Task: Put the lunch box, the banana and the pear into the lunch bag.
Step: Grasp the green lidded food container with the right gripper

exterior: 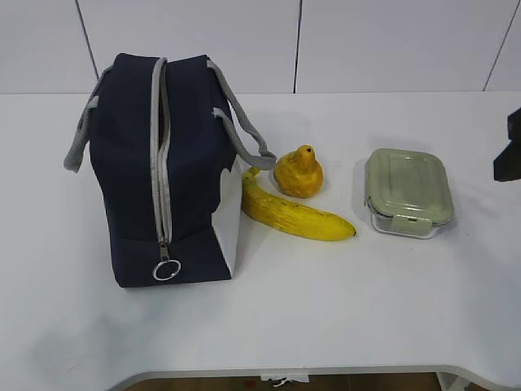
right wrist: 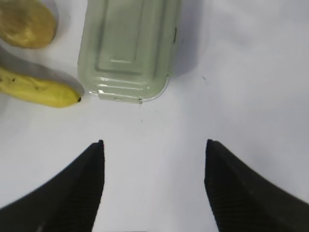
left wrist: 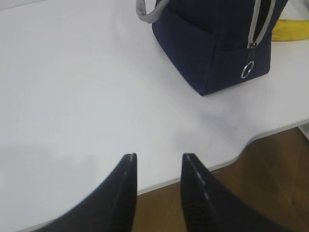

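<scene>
My gripper will make the navy lunch bag [exterior: 199, 138] spread wide when I push the lunch box in, because the ring pull [exterior: 167, 270] sits low on the grey zipper.
The navy lunch bag [exterior: 159, 171] stands at the left of the table, its grey zipper running down the near end to a ring pull [exterior: 166, 270]. It also shows in the left wrist view [left wrist: 212, 43]. The banana [exterior: 295, 213] lies just right of the bag, with the pear [exterior: 298, 172] behind it. The lunch box [exterior: 408, 192] with a sage-green lid sits further right. My left gripper [left wrist: 158, 157] is open and empty over the table's near edge, apart from the bag. My right gripper [right wrist: 154, 143] is open and empty, short of the lunch box [right wrist: 128, 46], with the banana tip [right wrist: 41, 88] and pear [right wrist: 26, 23] at its left.
The white table [exterior: 342, 309] ends at a curved front edge [left wrist: 227, 162] with brown floor below. A dark part of my right arm [exterior: 510, 147] shows at the right edge of the exterior view. A white panelled wall stands behind the table.
</scene>
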